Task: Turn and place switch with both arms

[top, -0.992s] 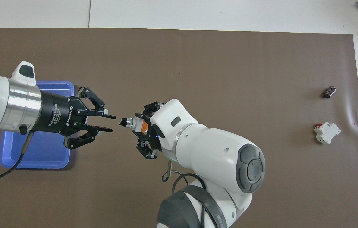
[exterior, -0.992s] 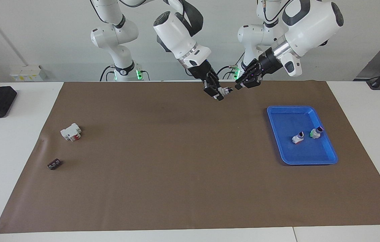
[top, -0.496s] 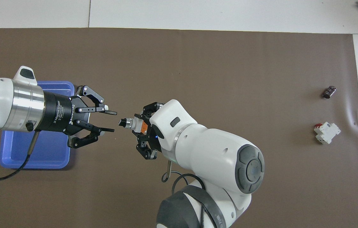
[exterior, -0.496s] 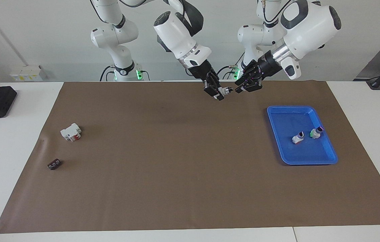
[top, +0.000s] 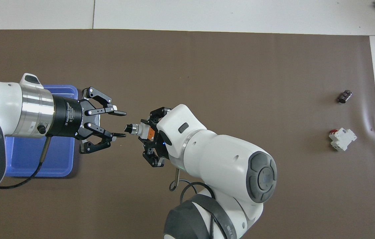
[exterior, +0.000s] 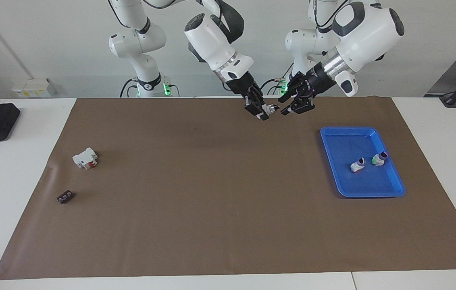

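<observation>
The open fingers of the robot's left gripper are short of the knob's black tip (top: 128, 128), so they should move forward to either side of that tip before closing and turning the knob.
My right gripper (top: 147, 131) (exterior: 258, 109) is shut on the switch (top: 140, 129) (exterior: 267, 108) and holds it in the air over the mat's robot-side edge. The orange section sits between the fingers. The black-and-silver knob (top: 129, 127) points out toward my left gripper (top: 121, 124) (exterior: 282, 106). That gripper is open and level with the knob. Its fingertips stand just short of the knob on either side, touching nothing.
A blue tray (exterior: 373, 190) (top: 41, 172) at the left arm's end holds two small switches (exterior: 358, 165), one with a green part (exterior: 379, 159). A white block with a red part (exterior: 85, 158) and a small dark piece (exterior: 65, 197) lie toward the right arm's end.
My left gripper has moved closer to the held switch's knob and has opened wider. The right gripper and the switch have stayed in place.
</observation>
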Controlling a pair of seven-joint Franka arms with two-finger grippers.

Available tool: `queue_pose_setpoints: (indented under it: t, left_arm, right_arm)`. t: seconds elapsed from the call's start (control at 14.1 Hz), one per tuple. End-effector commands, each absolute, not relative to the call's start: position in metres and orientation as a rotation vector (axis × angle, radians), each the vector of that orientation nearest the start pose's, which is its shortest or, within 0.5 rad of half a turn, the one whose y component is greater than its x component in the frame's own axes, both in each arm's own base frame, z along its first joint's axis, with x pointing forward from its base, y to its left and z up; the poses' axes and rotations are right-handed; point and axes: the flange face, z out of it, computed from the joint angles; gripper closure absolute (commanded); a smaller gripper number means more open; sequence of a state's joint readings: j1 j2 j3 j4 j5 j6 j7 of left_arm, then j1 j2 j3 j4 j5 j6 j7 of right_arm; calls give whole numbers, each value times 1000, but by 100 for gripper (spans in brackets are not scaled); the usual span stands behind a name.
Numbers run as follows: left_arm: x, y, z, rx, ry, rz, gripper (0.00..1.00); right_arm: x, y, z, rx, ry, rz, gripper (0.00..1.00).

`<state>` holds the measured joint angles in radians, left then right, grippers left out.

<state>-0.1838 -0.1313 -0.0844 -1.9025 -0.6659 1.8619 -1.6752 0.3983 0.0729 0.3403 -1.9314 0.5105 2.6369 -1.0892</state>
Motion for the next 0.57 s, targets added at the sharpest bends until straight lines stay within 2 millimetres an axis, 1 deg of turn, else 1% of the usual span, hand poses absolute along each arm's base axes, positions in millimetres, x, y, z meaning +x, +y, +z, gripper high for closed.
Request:
queue_pose_setpoints:
  t: [0.0,0.21,0.5]
  left_arm:
    - [495,-191,573,1738,1973,-664,49]
    - [495,-190,573,1680,2041,-688,51]
    - [493,-190,570,1654,2085,-711,53]
  right_arm:
    - [470,405,520,-2040,-1769,-970,100]
    - [470,405,520,-2040,-1769,-970,100]
    - [470,405,520,-2040,-1769,-970,100]
